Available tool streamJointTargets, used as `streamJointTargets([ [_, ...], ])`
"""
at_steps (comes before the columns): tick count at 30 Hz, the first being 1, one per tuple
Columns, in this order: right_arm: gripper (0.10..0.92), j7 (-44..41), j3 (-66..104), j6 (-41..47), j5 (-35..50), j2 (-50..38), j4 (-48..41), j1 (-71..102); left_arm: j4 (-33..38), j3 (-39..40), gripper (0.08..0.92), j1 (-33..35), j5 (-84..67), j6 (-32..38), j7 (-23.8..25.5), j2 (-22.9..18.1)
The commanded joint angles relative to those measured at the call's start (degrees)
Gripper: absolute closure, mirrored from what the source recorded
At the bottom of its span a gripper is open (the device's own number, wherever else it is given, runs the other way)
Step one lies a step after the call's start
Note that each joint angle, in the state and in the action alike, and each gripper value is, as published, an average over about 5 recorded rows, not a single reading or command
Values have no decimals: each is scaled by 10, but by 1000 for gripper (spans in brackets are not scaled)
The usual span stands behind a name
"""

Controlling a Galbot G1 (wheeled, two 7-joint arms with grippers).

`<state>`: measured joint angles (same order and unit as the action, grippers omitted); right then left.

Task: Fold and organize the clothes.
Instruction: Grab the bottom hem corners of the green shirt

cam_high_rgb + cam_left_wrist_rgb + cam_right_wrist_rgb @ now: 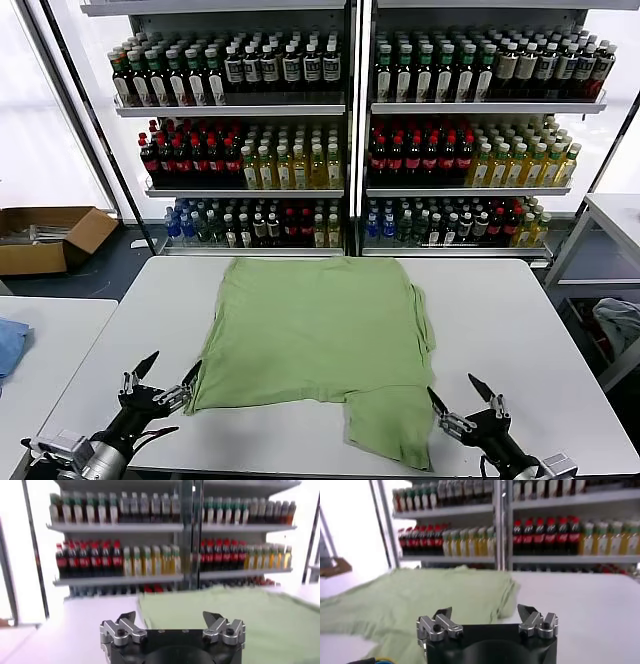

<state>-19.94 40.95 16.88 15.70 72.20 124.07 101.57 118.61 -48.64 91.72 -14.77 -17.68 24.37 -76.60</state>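
The flap's outer edge lies flat and free next to the gripper's open fingers, so my right gripper should carry on toward the flap's front corner and close there.
The light green shirt lies spread flat, plain side up, on the white table; collar, buttons and graphic are hidden. A flap hangs toward the front right. My left gripper is open and empty at the shirt's front left corner, just off the fabric. My right gripper is open and empty at the front right edge beside the flap. The shirt shows beyond the left gripper in the left wrist view, and beyond the right gripper in the right wrist view.
Shelves of bottled drinks stand behind the table. A second table at the left holds a blue cloth. A cardboard box sits on the floor at the left. A side table stands at the right.
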Motion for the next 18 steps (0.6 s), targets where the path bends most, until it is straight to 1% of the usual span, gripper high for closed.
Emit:
streamJointTargets([
  [1,203,17,-32,47,-20,-30,6,25,-23,52,177,12,1,-28,-48,64],
  [8,203,22,-41,46,-18,-23,2,25,-45,64,177,1,4,-57,-54,66],
  [15,203,25,-58,47,-18,-20,-2,31,-63,71,177,-9,6,-63,-59,63],
  [18,227,33,-71,41,-20,-17,-7,28,-66,77,177,-9,11,-63,-58,61],
])
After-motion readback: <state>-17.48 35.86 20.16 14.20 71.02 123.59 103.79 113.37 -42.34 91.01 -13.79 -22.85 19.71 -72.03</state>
